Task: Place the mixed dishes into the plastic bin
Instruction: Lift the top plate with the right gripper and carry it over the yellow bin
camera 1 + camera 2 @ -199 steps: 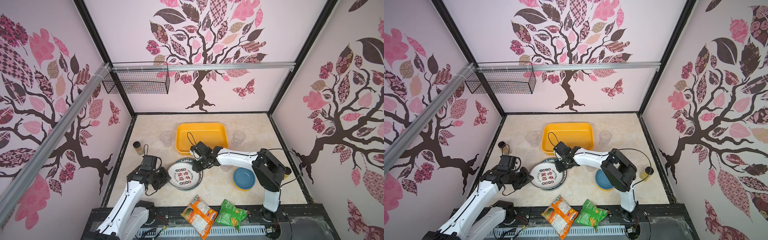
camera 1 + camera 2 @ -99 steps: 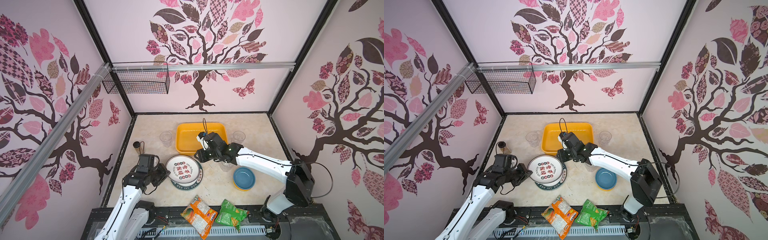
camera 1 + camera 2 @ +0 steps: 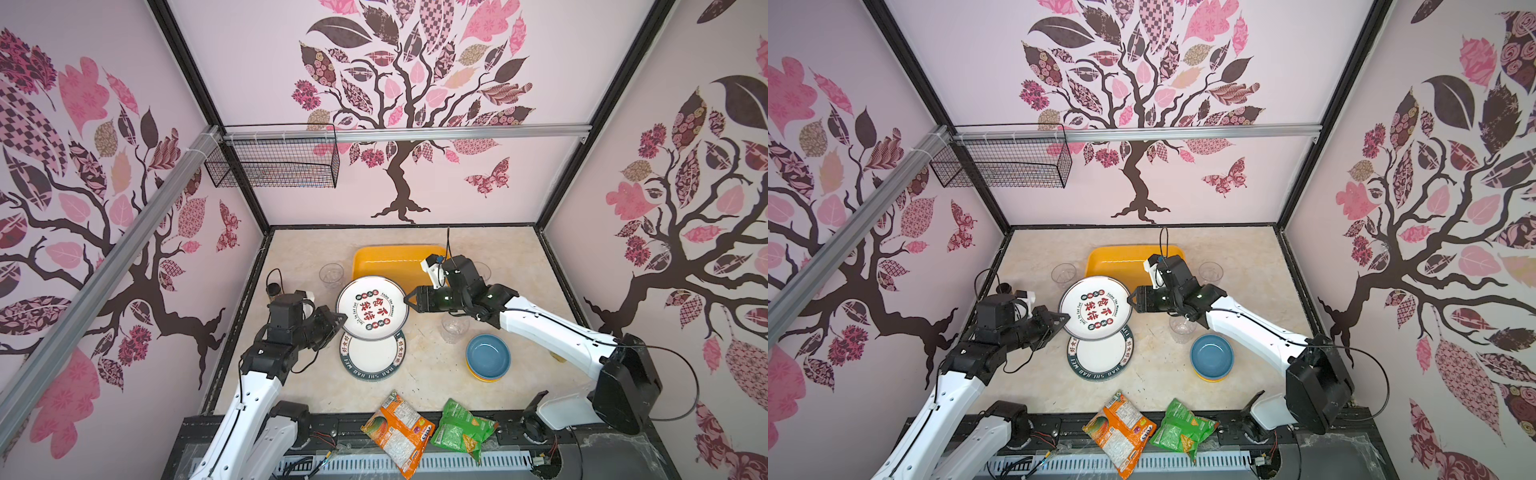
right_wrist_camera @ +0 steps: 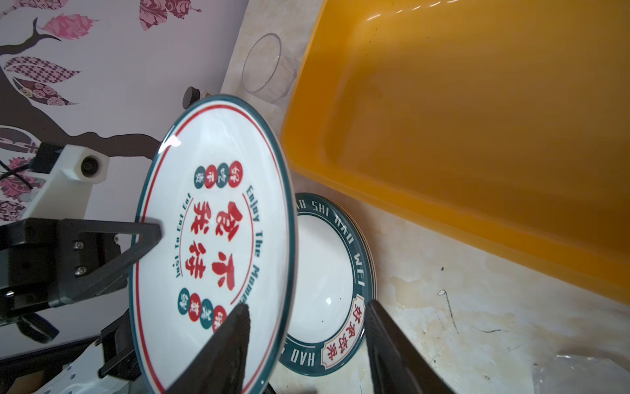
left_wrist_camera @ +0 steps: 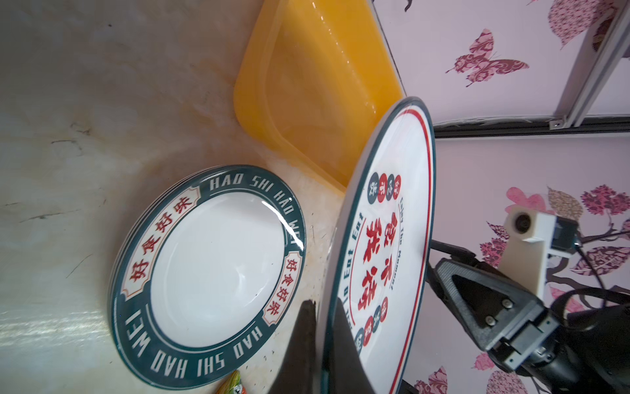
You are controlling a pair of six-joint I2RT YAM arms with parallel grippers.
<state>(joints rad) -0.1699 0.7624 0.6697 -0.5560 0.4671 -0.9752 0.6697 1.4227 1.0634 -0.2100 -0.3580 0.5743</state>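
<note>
The white plate [image 3: 372,308] is in my left gripper, short of the plastic bin, so my right gripper should grab the opposite rim [image 3: 406,304] and put the plate down inside the bin.
A white plate with red characters [image 3: 371,306] [image 3: 1095,308] hangs tilted above the table, just in front of the yellow-orange plastic bin [image 3: 395,259] [image 3: 1125,259]. My left gripper [image 3: 341,318] [image 5: 324,307] is shut on its left rim. My right gripper [image 3: 409,299] [image 4: 306,305] is open, its jaws standing either side of the plate's right rim [image 4: 211,232]. A green-rimmed plate [image 3: 371,356] [image 5: 211,269] lies flat on the table below. Blue bowl [image 3: 487,356] stacked at the right. Clear cups [image 3: 331,274] [image 3: 454,326] stand on the table.
A third clear cup [image 3: 482,270] stands right of the bin behind my right arm. A dark-lidded jar [image 3: 273,287] is by the left wall. Orange [image 3: 398,432] and green [image 3: 461,430] snack bags lie at the front edge. A wire basket [image 3: 274,162] hangs high at the back left.
My left gripper has lifted the red-character plate off the green-rimmed one and carried it toward the bin. My right gripper's jaws have widened and now straddle the plate's right rim.
</note>
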